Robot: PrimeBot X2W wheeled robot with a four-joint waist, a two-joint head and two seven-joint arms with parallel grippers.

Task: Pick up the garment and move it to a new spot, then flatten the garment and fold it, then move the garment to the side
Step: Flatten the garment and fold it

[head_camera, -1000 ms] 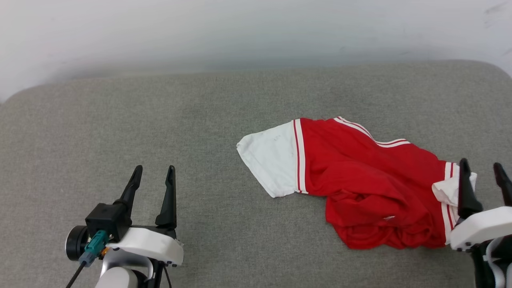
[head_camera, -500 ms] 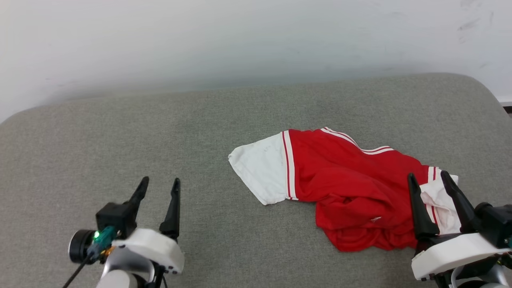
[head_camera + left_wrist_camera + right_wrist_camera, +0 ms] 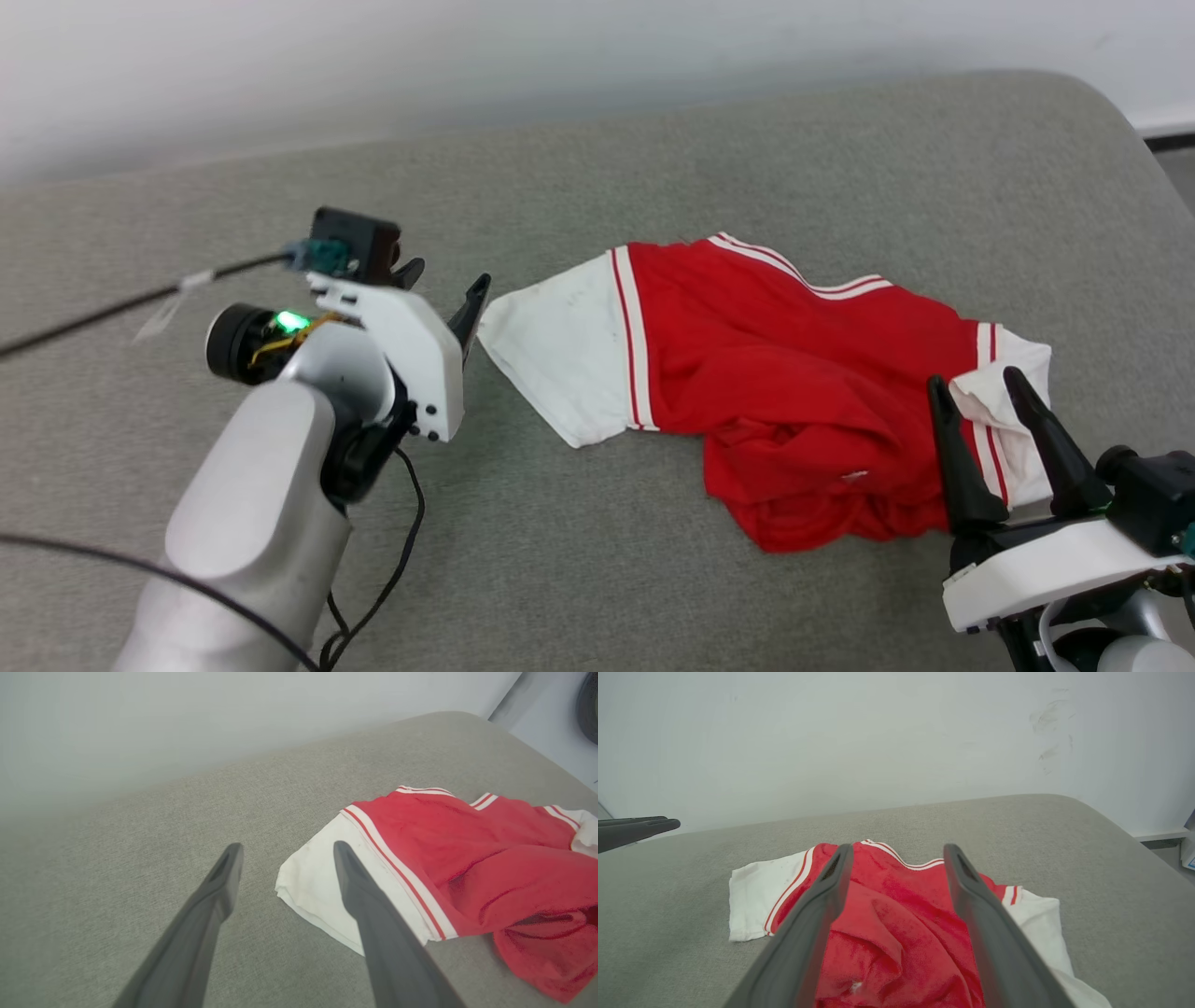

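The garment (image 3: 773, 325) will open out into a much longer shape as I lift it by its sleeves, since the red body is bunched in loose folds (image 3: 812, 459).
The garment (image 3: 803, 373) lies crumpled on the grey cushion, red with a white sleeve end (image 3: 560, 359) spread toward the left and another white, red-striped end at its right. My left gripper (image 3: 443, 289) hovers open just left of that white sleeve; in the left wrist view its right finger (image 3: 373, 914) overlaps the sleeve (image 3: 317, 882). My right gripper (image 3: 974, 383) stands open at the garment's near right edge. In the right wrist view the red cloth (image 3: 896, 914) shows between its fingers. Nothing is held, and no print shows.
The grey upholstered surface (image 3: 653, 159) has rounded corners and ends at a white wall (image 3: 467, 56). Floor shows past its right edge (image 3: 1176, 159). Black cables (image 3: 392, 569) trail from my left arm over the cushion. My left finger (image 3: 635, 828) shows in the right wrist view.
My left arm has swung forward and right, up to the garment's white sleeve. The right gripper has shifted left over the garment's right end. The head camera has also moved.
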